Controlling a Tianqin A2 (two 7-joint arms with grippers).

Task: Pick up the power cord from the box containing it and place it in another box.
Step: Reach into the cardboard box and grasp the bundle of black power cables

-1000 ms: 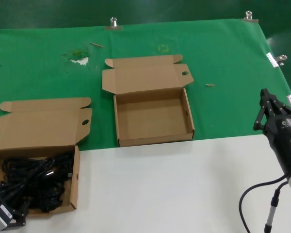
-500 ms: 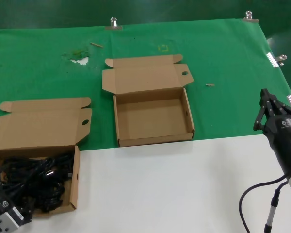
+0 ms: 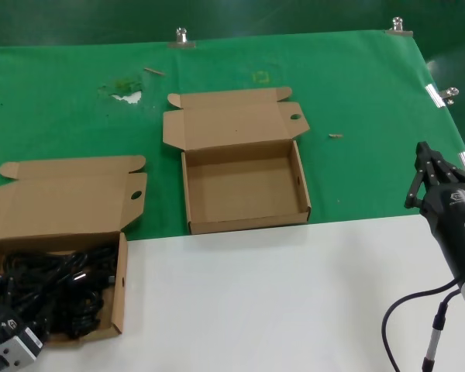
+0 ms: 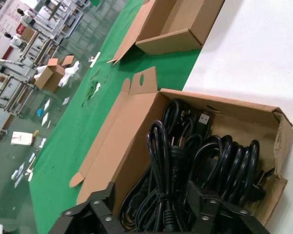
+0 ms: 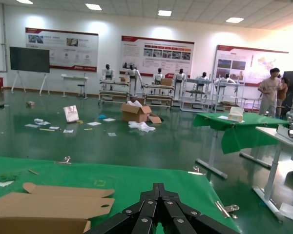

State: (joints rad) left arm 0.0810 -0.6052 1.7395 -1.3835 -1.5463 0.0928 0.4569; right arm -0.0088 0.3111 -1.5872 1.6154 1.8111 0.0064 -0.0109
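A tie (image 4: 163,197) is tight around the middle of the hank, so the power cord (image 4: 162,168) will come away from the heap in one bundle when the robot lifts it.
The box containing it (image 3: 122,283) stands at the near left, filled with a heap of black cords (image 3: 62,291). My left gripper (image 3: 15,332) is at that box's near-left corner. In the left wrist view the left gripper (image 4: 154,208) is open, its fingers (image 4: 205,200) straddling a tied hank of power cord (image 4: 162,161) on top of the heap. Another box (image 3: 248,223), with a bare brown floor, lies in the middle on the green cloth, also seen from the left wrist (image 4: 168,43). My right gripper (image 3: 423,151) hangs shut at the far right, its tips (image 5: 158,187) holding nothing.
Both lid flaps (image 3: 232,116) lie folded back away from me. The near table is white (image 3: 279,302), the far part green cloth (image 3: 356,85). Metal clips (image 3: 443,94) hold the cloth's edge. A black cable (image 3: 407,325) loops under the right arm.
The left gripper has shifted slightly at the cord box's near-left corner. The right arm and both boxes have not moved.
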